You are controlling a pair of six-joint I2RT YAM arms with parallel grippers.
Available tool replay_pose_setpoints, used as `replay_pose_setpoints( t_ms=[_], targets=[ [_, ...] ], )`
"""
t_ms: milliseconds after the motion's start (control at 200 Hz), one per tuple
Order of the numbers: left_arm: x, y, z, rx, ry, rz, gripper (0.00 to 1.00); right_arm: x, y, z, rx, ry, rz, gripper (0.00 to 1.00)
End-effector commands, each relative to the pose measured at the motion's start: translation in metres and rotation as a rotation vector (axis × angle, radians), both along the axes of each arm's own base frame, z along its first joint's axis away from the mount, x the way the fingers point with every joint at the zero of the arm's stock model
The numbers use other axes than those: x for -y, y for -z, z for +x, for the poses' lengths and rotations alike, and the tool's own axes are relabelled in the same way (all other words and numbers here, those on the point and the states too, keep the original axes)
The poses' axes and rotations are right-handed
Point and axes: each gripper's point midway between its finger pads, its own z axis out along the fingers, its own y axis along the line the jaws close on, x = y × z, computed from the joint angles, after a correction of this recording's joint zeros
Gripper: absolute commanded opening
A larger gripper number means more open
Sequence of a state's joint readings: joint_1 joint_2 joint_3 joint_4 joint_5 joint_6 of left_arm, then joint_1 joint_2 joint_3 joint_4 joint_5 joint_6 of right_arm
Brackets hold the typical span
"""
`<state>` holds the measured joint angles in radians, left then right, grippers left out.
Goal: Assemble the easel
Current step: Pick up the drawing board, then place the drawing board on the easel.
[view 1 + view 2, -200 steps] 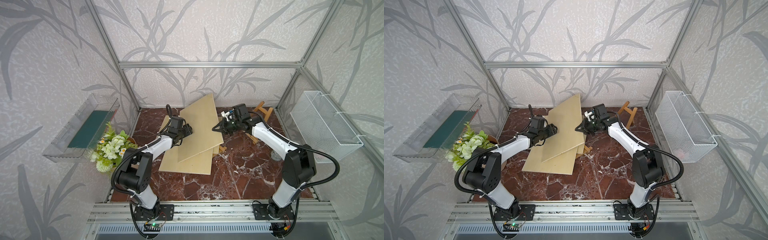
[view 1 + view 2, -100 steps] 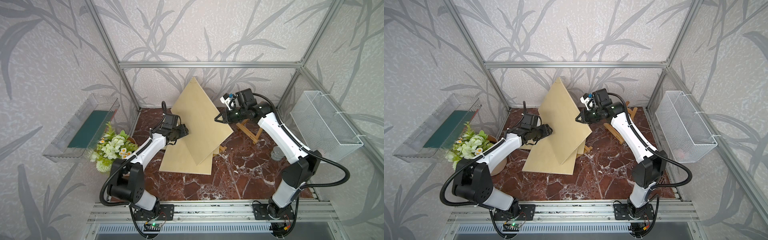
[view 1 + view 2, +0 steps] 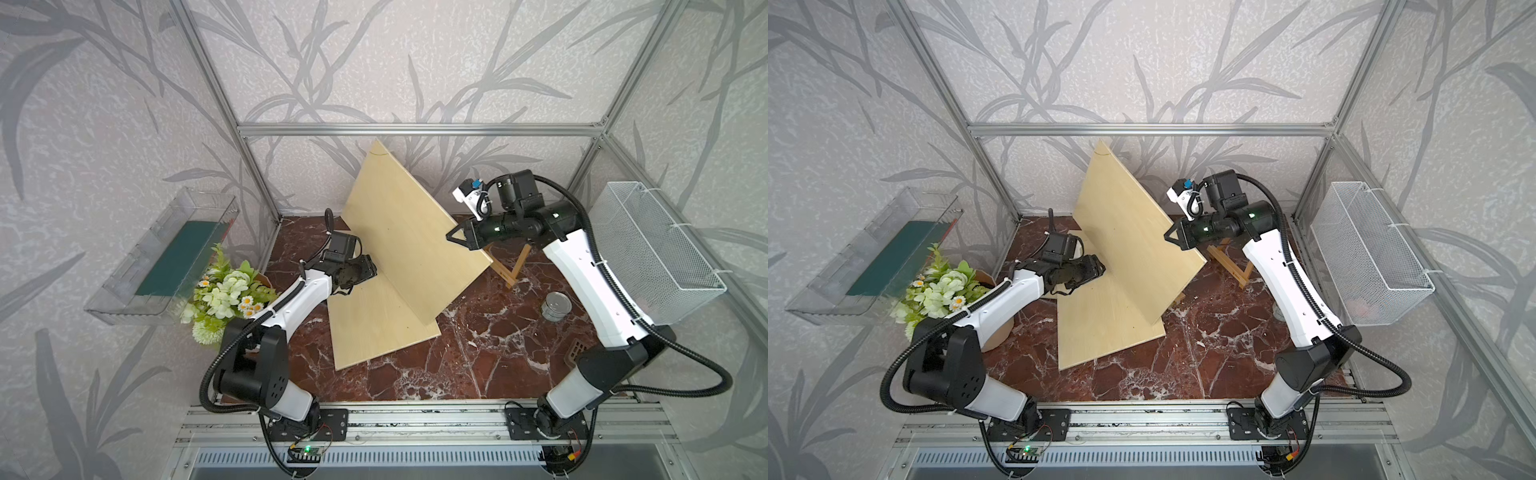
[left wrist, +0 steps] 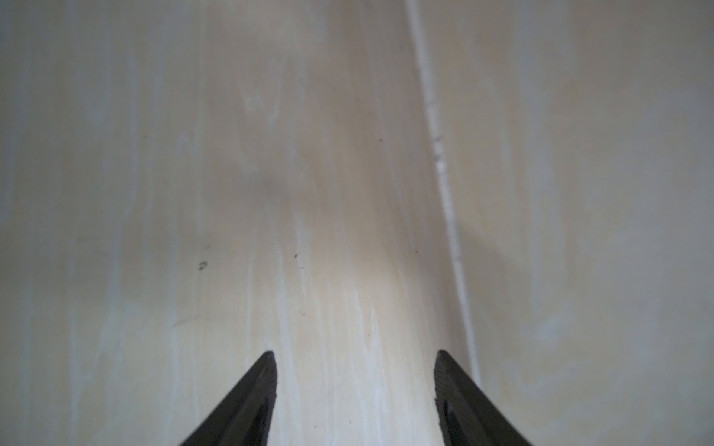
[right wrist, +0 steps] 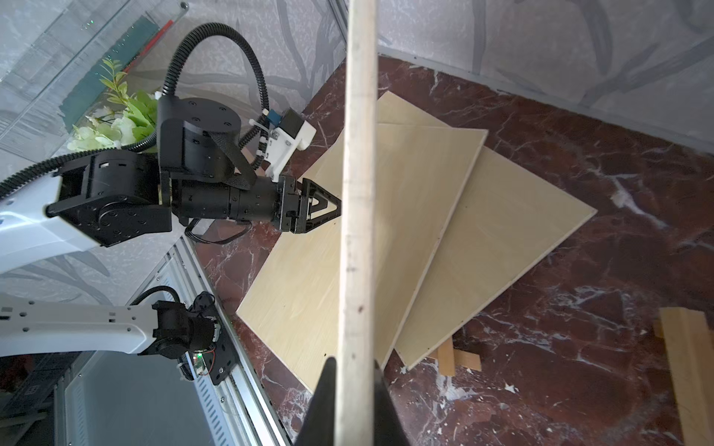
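I have the raised board steep and its upper edge [image 3: 1141,193] in my right gripper, so I keep carrying it to the easel frame [image 3: 1229,266] until it leans there, then let go.
My right gripper [image 3: 454,237] [image 5: 353,363] is shut on the edge of a pale plywood board [image 3: 407,237] [image 3: 1125,232] [image 5: 357,193]. The board stands steeply on its lower edge over two more boards [image 3: 374,328] [image 5: 502,239] lying flat on the floor. My left gripper [image 3: 371,270] [image 3: 1100,268] [image 4: 353,355] is open, its tips just over the upper flat board, beside the raised board, holding nothing; whether they touch the raised board I cannot tell. The wooden easel frame [image 3: 515,266] [image 3: 1233,266] stands behind the right gripper, partly hidden by it.
A pot of flowers [image 3: 224,291] and a clear wall tray [image 3: 166,257] are at the left. A white wire basket [image 3: 652,245] hangs at the right, with a metal tin [image 3: 557,305] on the marble floor below. Small wood pieces [image 5: 456,359] poke out under the flat boards.
The right arm has lifted the board from a low tilt on the stack to a steep stand. The left gripper has drawn back leftward and stays open over the flat boards.
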<state>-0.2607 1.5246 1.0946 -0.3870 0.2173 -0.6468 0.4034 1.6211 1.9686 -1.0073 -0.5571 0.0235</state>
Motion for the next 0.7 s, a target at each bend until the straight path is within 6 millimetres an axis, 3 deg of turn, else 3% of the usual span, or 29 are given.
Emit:
replay_pose_setpoints(
  t_ms=[0, 385, 535, 695],
  targets=[
    [0.005, 0.001, 0.002, -0.009, 0.011, -0.015, 0.66, 0.020, -0.085, -0.004, 0.368, -0.028, 0.089, 0.00],
    [0.012, 0.015, 0.003, -0.077, 0.055, 0.008, 0.65, 0.098, -0.112, -0.005, 0.535, 0.112, -0.042, 0.00],
    [0.014, 0.022, 0.004, -0.095, 0.053, 0.015, 0.65, 0.114, -0.112, -0.017, 0.603, 0.089, -0.145, 0.00],
    [0.016, 0.027, 0.004, -0.104, 0.055, 0.021, 0.66, 0.139, -0.107, -0.012, 0.617, 0.138, -0.259, 0.00]
  ],
)
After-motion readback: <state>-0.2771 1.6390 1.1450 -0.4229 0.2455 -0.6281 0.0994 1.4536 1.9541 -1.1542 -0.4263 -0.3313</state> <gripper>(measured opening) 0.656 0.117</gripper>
